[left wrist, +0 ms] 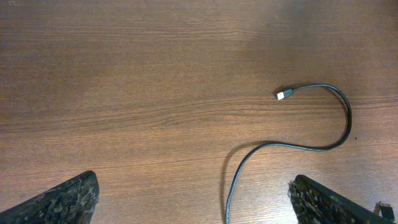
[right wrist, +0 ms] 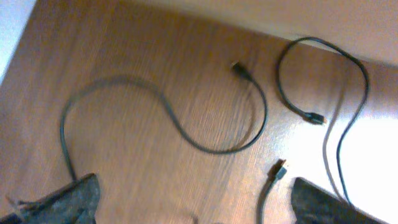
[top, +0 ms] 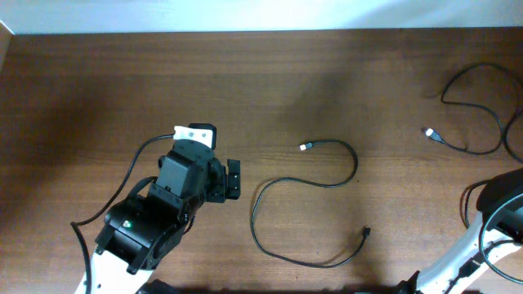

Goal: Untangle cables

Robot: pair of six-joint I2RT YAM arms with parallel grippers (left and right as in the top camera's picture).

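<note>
My right gripper should now go to the bend (top: 268, 184) near my left gripper and close there, because the middle cable (top: 354, 167) lies clear of the second cable.
One thin black cable (top: 355, 167) lies loose at the table's middle, with a metallic plug (top: 304, 147) at one end and a black plug (top: 366, 233) at the other. A second cable (top: 482, 110) lies at the far right with a light plug (top: 429, 132). My left gripper (top: 233, 178) is open and empty just left of the middle cable. In the left wrist view that cable (left wrist: 339, 140) runs between the open fingers (left wrist: 193, 186). My right gripper (right wrist: 194, 186) is open and empty above the cables (right wrist: 186, 134), with a plug (right wrist: 280, 168) near its right finger.
The right arm (top: 498, 208) sits at the lower right corner, the left arm's body (top: 155, 216) at the lower left. Thicker black arm wires (top: 122, 192) trail beside the left arm. The table's back edge (top: 261, 31) meets a white wall.
</note>
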